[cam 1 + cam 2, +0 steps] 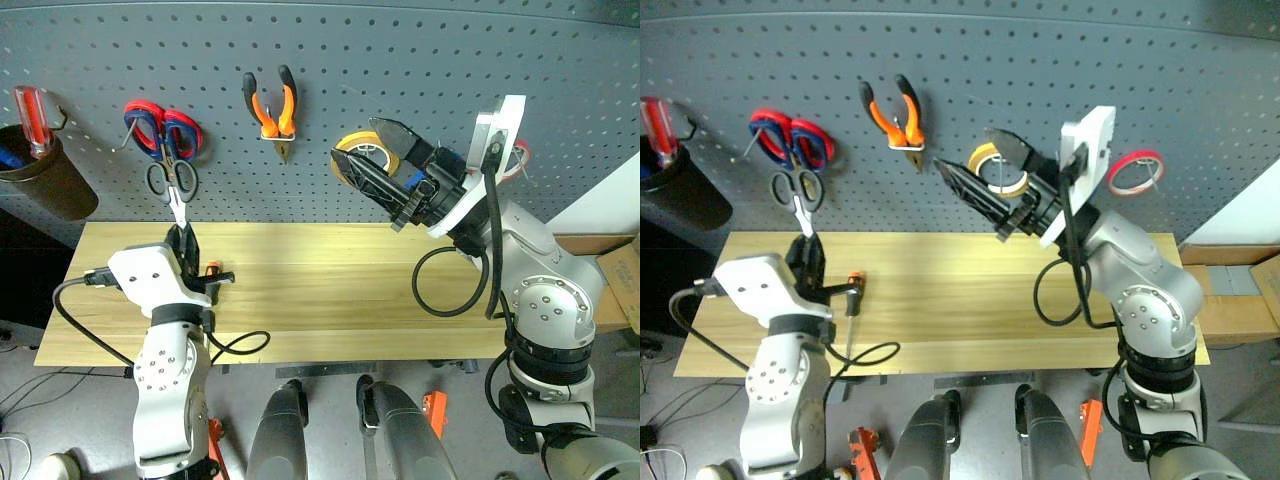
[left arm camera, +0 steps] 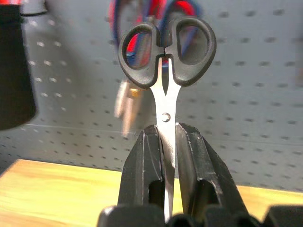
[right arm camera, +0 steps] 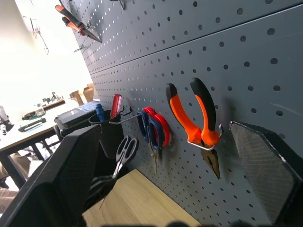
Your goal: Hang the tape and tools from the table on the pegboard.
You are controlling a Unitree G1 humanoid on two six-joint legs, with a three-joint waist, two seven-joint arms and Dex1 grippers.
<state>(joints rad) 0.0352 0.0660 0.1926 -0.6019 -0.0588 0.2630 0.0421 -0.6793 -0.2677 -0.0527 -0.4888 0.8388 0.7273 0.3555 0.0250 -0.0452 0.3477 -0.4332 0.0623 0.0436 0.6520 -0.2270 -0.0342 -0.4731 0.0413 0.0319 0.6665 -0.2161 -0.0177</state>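
Note:
The small black scissors' handles (image 1: 171,181) are below and beyond the hook's tip, so my left gripper should move a handle loop toward the dark cup and over the hook's tip.
My left gripper (image 2: 165,130) is shut on the blades of the small black scissors (image 2: 165,52), handles up. It holds them in front of the pegboard (image 1: 450,60), just below the red-and-blue scissors (image 1: 162,130). The orange-and-black pliers (image 1: 272,105) hang on a hook further right. The slim screwdriver (image 1: 852,290) with the orange-and-black handle lies on the table (image 1: 330,290) beside my left arm. My right gripper (image 1: 355,138) is raised and open in front of the yellow roll (image 1: 1000,168), with nothing between its fingers. The tape is in view.
A dark cup (image 1: 45,185) holding a red-handled screwdriver (image 1: 30,115) hangs at the board's left end. A red tape roll (image 1: 1137,172) hangs right of my right arm. A cardboard box (image 1: 620,275) sits past the table's right end. Black cables trail over the tabletop.

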